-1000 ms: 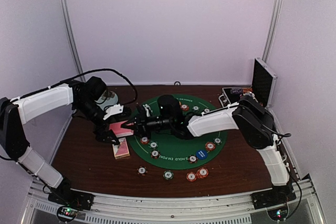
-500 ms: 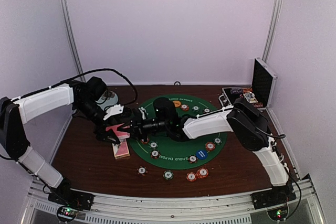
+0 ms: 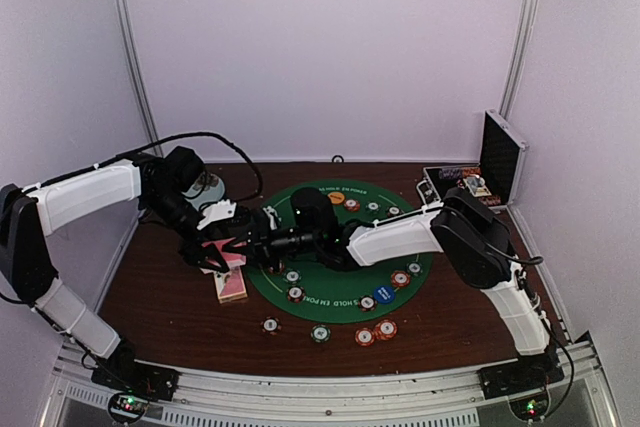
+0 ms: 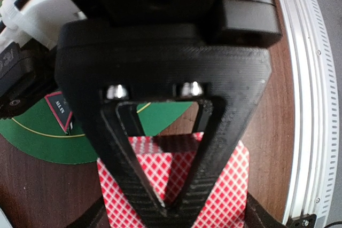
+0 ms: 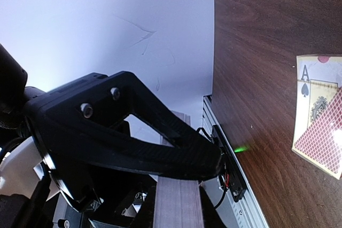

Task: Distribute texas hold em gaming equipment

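Note:
The card stack (image 4: 118,198) is too deep inside my left gripper, so that gripper should open, let my right gripper pull the stack's far end (image 4: 165,143) out, and then close.
A pink-backed deck of cards (image 3: 229,250) hangs above the table's left side, between both grippers. My left gripper (image 3: 213,249) is shut on it from the left. My right gripper (image 3: 244,243) is shut on it from the right. In the left wrist view the fingertips (image 4: 163,204) are at either side of the red-checked deck of cards (image 4: 227,185). A card box lies on the wood just below. In the right wrist view the deck of cards (image 5: 179,201) shows as a dull strip under my gripper (image 5: 209,176). Striped chips (image 3: 364,336) dot the green mat (image 3: 330,299), along with a blue disc (image 3: 383,294) and a triangle marker (image 4: 60,111).
An open aluminium case (image 3: 500,155) stands at the back right. A pale plate (image 3: 208,186) sits behind the left arm. A card box with an ace of spades printed on it lies on the wood. More chips (image 3: 270,325) lie off the mat's near edge.
My left gripper has gone from open to shut on the deck of cards that the right gripper carried leftward. Both arms have stopped with their tips together.

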